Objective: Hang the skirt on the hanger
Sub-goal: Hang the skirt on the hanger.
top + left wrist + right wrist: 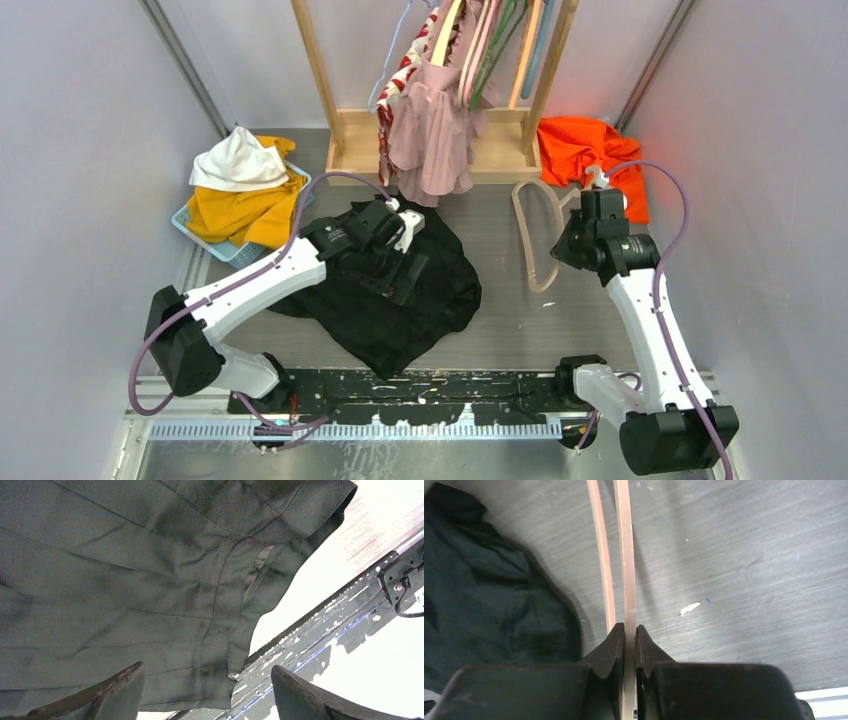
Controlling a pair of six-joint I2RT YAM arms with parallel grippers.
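My gripper will lift the upper layer (pixel 224 590), and that layer will come up separately and open, because a gap (pixel 257 571) shows between the layers at the black skirt's waistband.
The black skirt (pixel 420 290) lies spread on the grey table in the middle. My left gripper (pixel 400 275) hovers over it with its jaws wide apart; in the left wrist view the skirt's waistband and pleats show ahead of the fingers (pixel 115 692), and nothing is held. My right gripper (pixel 567 240) is shut on a tan hanger (pixel 530 235) that lies to the right of the skirt. In the right wrist view the hanger bar (pixel 626 555) runs straight up from the closed fingertips (pixel 616 642), with the skirt (pixel 484 595) at the left.
A wooden rack (pixel 440 90) with hung clothes and spare hangers stands at the back. An orange garment (pixel 590 150) lies at the back right. A blue basket (pixel 235 245) with white and yellow clothes sits at the left. Grey walls close both sides.
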